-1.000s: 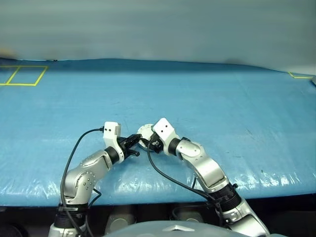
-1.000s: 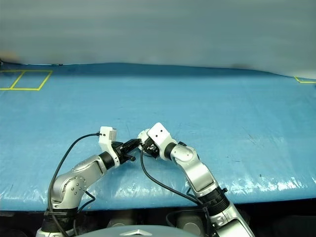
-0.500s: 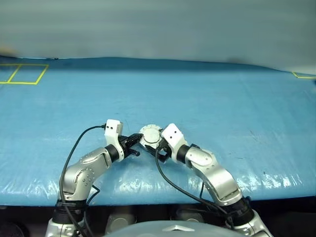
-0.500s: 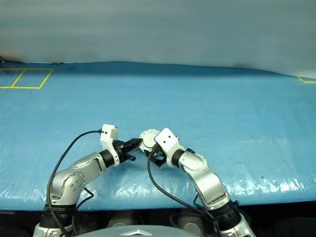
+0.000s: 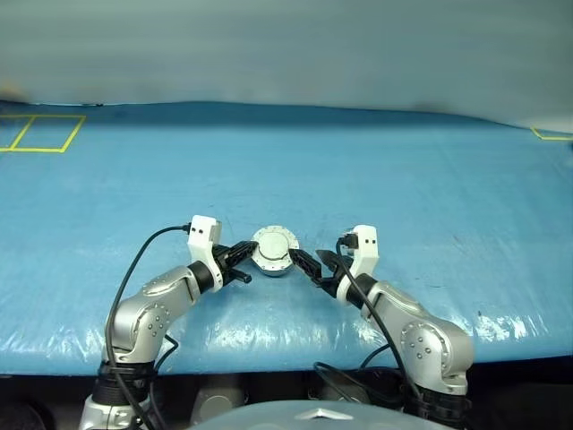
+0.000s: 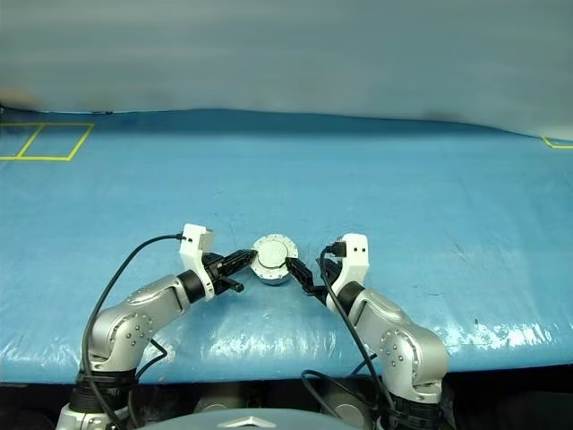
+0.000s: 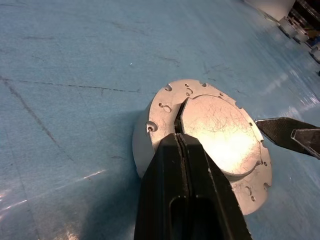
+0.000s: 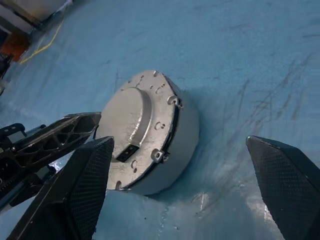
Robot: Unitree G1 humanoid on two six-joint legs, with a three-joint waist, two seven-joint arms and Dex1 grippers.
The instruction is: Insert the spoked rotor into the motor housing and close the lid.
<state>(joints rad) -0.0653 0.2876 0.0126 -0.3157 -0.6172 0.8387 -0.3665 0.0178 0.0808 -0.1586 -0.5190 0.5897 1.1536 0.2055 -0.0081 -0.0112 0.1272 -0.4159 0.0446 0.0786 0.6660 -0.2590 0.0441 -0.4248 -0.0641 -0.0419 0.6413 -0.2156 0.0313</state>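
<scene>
A dark gap shows [image 8: 173,124] below the lid's rim. My right gripper should squeeze the lid and motor housing [image 8: 172,150] together before it passes them to my left gripper.
The motor housing [image 5: 274,257] is a silver-grey puck lying flat on the blue table cover. The lid [image 7: 220,130] sits closed on top of it, a flat disc with small holes round its rim. The spoked rotor is hidden. My left gripper [image 7: 177,137] is shut, and its tips rest on the lid's rim on the housing's left side [image 5: 248,254]. My right gripper [image 5: 313,262] stands open just right of the housing, nothing between its fingers [image 8: 90,175], apart from the housing's side wall [image 8: 187,132].
The blue table cover [image 5: 403,179] stretches wide on all sides of the housing. Yellow tape squares [image 5: 45,134] mark the far left corner, and a yellow mark [image 5: 548,136] shows at the far right. The table's front edge runs just below both forearms.
My right gripper has drawn back from the housing to the right, rolled over and spread its fingers wide. The left gripper has stayed shut in place on the lid.
</scene>
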